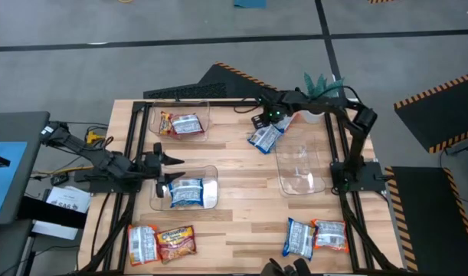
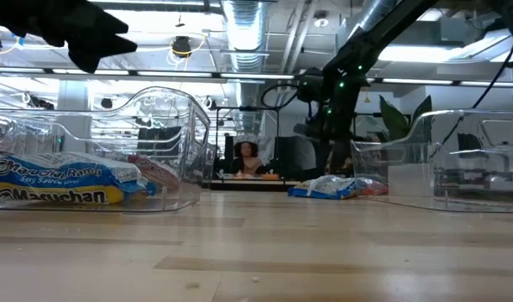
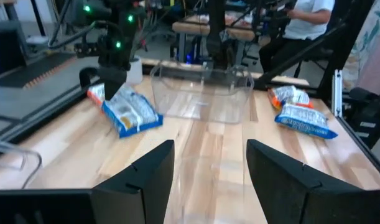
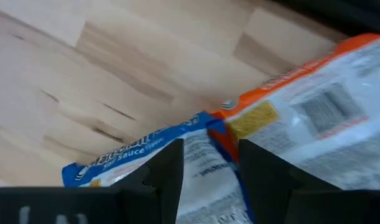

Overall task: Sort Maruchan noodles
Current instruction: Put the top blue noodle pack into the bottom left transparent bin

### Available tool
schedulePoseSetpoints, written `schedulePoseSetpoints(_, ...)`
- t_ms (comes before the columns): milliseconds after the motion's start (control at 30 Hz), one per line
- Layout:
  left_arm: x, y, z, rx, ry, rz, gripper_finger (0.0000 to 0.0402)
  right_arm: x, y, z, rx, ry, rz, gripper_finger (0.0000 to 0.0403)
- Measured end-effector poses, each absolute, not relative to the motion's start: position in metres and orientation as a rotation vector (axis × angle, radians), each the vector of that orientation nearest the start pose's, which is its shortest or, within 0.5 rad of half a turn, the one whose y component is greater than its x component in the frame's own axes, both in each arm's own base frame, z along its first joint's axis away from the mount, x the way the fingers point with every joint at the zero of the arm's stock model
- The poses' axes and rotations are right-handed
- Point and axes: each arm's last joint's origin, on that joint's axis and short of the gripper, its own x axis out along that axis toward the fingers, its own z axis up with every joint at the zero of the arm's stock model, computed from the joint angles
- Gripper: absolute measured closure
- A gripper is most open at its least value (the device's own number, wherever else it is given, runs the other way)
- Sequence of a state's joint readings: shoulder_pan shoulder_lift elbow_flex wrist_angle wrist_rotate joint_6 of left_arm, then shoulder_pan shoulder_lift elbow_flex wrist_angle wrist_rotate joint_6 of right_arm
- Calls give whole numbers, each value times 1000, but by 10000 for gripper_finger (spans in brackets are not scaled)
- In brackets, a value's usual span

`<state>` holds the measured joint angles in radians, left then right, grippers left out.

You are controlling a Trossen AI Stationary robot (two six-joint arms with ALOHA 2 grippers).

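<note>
My right gripper should take the blue packet (image 1: 265,139) that lies against the orange one to the bin holding a blue packet (image 1: 187,192), because the packet by the orange one is far from my left gripper.
Several Maruchan noodle packets lie flat on the wooden table. A blue packet (image 1: 264,139) lies at the far middle with an orange one (image 4: 314,106) against it. My right gripper (image 4: 209,177) is open just above these two, pointing down, and the low view shows it reaching down to the packets (image 2: 327,186). My left gripper (image 3: 209,180) stands open and level at the table's left (image 1: 175,161), with nothing between its fingers. It hovers by the near-left clear bin (image 1: 211,172), which holds a blue packet (image 1: 186,192).
The far-left bin (image 1: 204,111) holds an orange packet and a dark red one with a white label. An empty clear bin (image 1: 302,170) stands at centre right. Two packets (image 1: 161,244) lie at the near left and two more (image 1: 316,236) at the near right. A person sits beyond the table (image 2: 248,155).
</note>
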<state>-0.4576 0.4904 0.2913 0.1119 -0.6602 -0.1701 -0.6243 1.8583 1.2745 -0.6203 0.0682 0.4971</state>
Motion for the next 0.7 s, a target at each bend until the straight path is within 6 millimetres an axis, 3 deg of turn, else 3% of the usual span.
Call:
schedulePoseSetpoints(500, 123, -41, 220, -140, 143, 224, 212, 304, -221, 172, 745, 1041, -901, 229)
schedulePoseSetpoints(700, 123, -41, 222, -152, 130, 208, 212, 308, -221, 159, 732, 1071, -896, 269)
